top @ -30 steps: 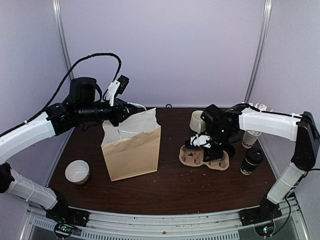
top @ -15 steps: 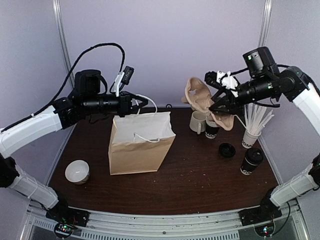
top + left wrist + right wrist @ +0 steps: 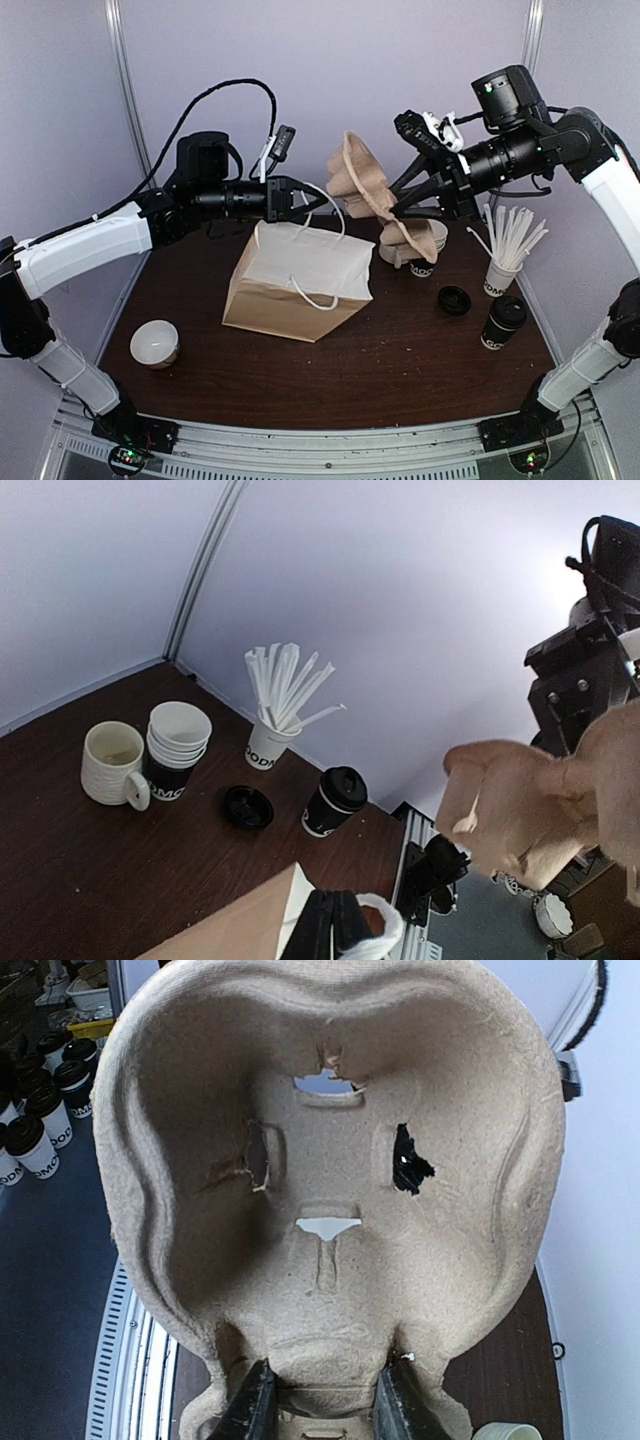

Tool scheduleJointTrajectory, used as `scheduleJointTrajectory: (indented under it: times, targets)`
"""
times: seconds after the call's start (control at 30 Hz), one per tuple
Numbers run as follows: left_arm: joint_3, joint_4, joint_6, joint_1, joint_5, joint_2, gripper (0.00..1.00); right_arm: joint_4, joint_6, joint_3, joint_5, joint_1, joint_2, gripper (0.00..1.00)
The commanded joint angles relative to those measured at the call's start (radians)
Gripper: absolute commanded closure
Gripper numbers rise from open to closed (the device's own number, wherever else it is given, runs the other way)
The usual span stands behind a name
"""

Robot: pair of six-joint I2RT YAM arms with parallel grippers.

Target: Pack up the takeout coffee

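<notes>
The bag's opening (image 3: 312, 262) is off to one side of the steep carrier, so the robot's left gripper should move the bag beneath the carrier before the carrier goes in.
The takeout coffee (image 3: 503, 322), a lidded cup with a black band, stands at the right of the table, apart from both grippers; it also shows in the left wrist view (image 3: 335, 802). My left gripper (image 3: 298, 199) is shut on the white cord handle (image 3: 385, 938) of the brown paper bag (image 3: 300, 285), which leans over, its mouth towards the right. My right gripper (image 3: 403, 205) is shut on a brown pulp cup carrier (image 3: 365, 185) and holds it in the air just right of and above the bag's mouth. The carrier (image 3: 330, 1160) fills the right wrist view, gripped at its narrow middle by my right gripper (image 3: 325, 1400).
A stack of paper cups (image 3: 422, 266), a loose black lid (image 3: 455, 299) and a cup of white sticks (image 3: 503, 265) stand at the right back. A white mug (image 3: 112, 765) sits beside the stack. A small white bowl (image 3: 155, 343) sits at front left.
My right gripper has carried the pulp carrier left towards the bag. My left gripper has pulled the handle to the right, and the bag has shifted right and tipped further.
</notes>
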Motion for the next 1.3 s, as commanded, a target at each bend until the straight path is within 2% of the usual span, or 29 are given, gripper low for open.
scheduleJointTrajectory:
  times: [0.0,0.23,0.67,1.27]
  targets:
    - [0.102,0.043,-0.005,-0.050,0.010,0.008,1.00,-0.039,-0.002,0.093,-0.040,0.062,0.034,0.72]
    - [0.146,0.041,0.007,-0.083,0.006,0.024,1.00,-0.073,-0.007,0.168,-0.060,0.097,0.053,0.72]
    - [0.055,0.138,-0.003,-0.082,0.050,0.122,1.00,-0.059,-0.082,0.000,0.004,0.098,0.030,0.72]
    - [0.068,0.113,-0.003,-0.083,0.045,0.114,1.00,-0.009,-0.183,-0.030,-0.021,0.100,0.108,0.73]
